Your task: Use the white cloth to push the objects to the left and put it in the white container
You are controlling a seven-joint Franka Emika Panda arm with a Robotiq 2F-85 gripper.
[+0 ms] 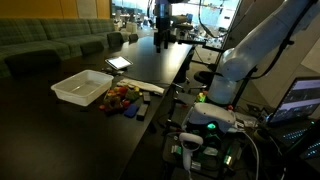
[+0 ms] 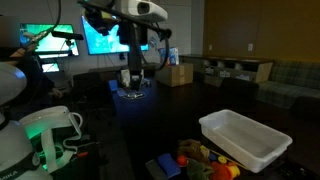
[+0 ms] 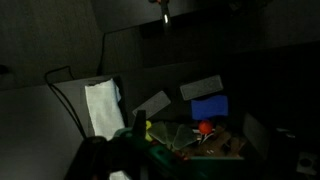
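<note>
I should go down next with my gripper, as the white cloth point(image 3: 104, 108) lies clear of the toys and its width lines up with my fingers. My gripper should then close on the cloth point(image 1: 142, 85).
The white container point(image 1: 82, 87) point(image 2: 245, 138) sits on the dark table. The objects point(image 1: 122, 97) point(image 2: 205, 160), a heap of small coloured toys, lie right beside it. In an exterior view the white cloth point(image 1: 150, 89) lies as a pale strip against the heap on the side away from the container. My gripper point(image 1: 160, 38) point(image 2: 135, 78) hangs open and empty high over the table, well above all three. The wrist view is dark: coloured pieces point(image 3: 205, 128) show low down, with a white fabric-like shape point(image 3: 100, 105) to their left. My fingers can be made out there.
A flat white-edged tablet point(image 1: 118, 63) lies on the table towards the gripper. The robot base with green lights point(image 1: 210, 118) point(image 2: 45, 135) and cables stands off the table's edge. Sofas point(image 1: 50, 45) line the far side, and lit monitors point(image 2: 110, 35) stand behind the arm.
</note>
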